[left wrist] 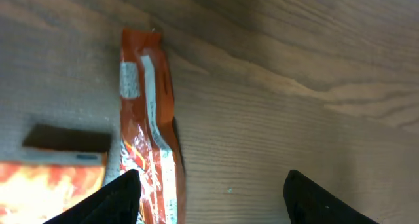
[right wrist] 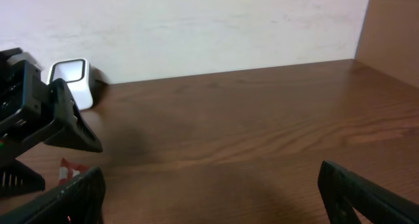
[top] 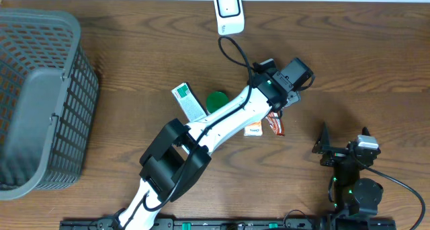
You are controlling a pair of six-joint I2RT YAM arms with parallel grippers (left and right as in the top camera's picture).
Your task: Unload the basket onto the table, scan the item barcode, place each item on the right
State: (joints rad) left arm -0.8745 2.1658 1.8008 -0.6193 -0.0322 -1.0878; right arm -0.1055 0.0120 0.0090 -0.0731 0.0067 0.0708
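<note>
The orange snack packet (top: 276,125) is on the right gripper's side, below the robot's left gripper, so the left gripper should move away and the right gripper should take it.
An orange snack packet (left wrist: 149,126) lies flat on the wooden table, a white barcode patch near its top end. My left gripper (left wrist: 213,199) hovers just above it, open, its left finger (left wrist: 111,201) over the packet's lower end and nothing held between the fingers. From overhead the packet (top: 276,126) shows just below the left gripper (top: 277,109). The white scanner (top: 228,11) stands at the table's far edge, also in the right wrist view, scanner (right wrist: 71,81). My right gripper (right wrist: 209,198) is open and empty at the front right (top: 324,146).
A grey mesh basket (top: 40,99) fills the left side. A green-and-white box (top: 189,101), a green round item (top: 216,100) and a small orange box (top: 253,129) lie beside the left arm. The left arm's black cable (top: 236,55) runs toward the wrist.
</note>
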